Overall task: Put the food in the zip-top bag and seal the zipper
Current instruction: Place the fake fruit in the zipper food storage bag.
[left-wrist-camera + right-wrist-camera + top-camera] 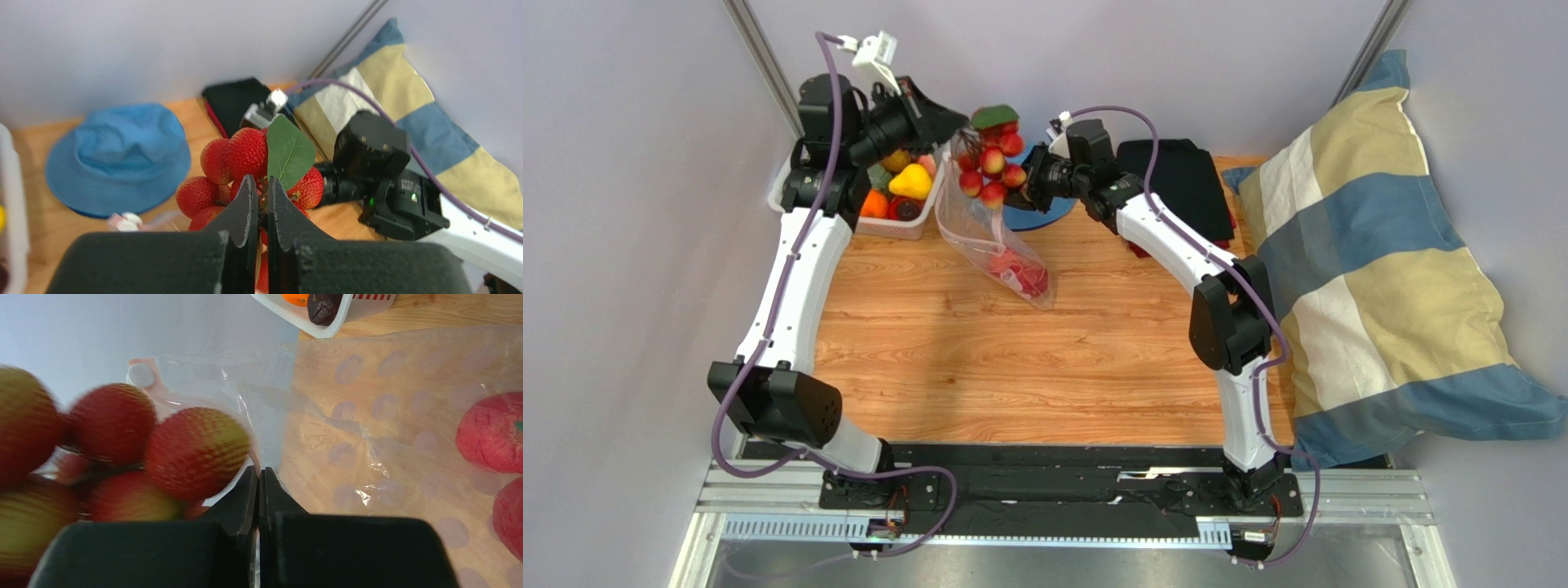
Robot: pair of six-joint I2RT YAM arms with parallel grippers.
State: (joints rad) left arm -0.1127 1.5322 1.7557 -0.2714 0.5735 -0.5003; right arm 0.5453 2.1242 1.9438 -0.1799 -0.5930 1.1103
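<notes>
I should pull the bunch [993, 169], which crowds my right gripper at the bag's edge, back toward the basket with my left gripper and lower it into the mouth [957, 201].
My left gripper [952, 130] [262, 184] is shut on the stem of a bunch of red toy fruits [990, 161] [236, 156] with a green leaf [288, 150]. The bunch hangs above the mouth of the clear zip-top bag [989, 239] [380, 410]. My right gripper [1030, 179] [259, 473] is shut on the bag's top edge and holds it up. The pinkish zipper with its white slider [142, 374] shows behind the bunch [184, 453]. Red food [1021, 277] [491, 432] lies in the bag's bottom on the table.
A white basket [787, 184] [279, 307] holding more toy food, a yellow piece [912, 181] among it, stands at the back left. A blue hat [116, 156] and a black cloth [1179, 178] lie at the back. A striped pillow [1382, 270] fills the right side.
</notes>
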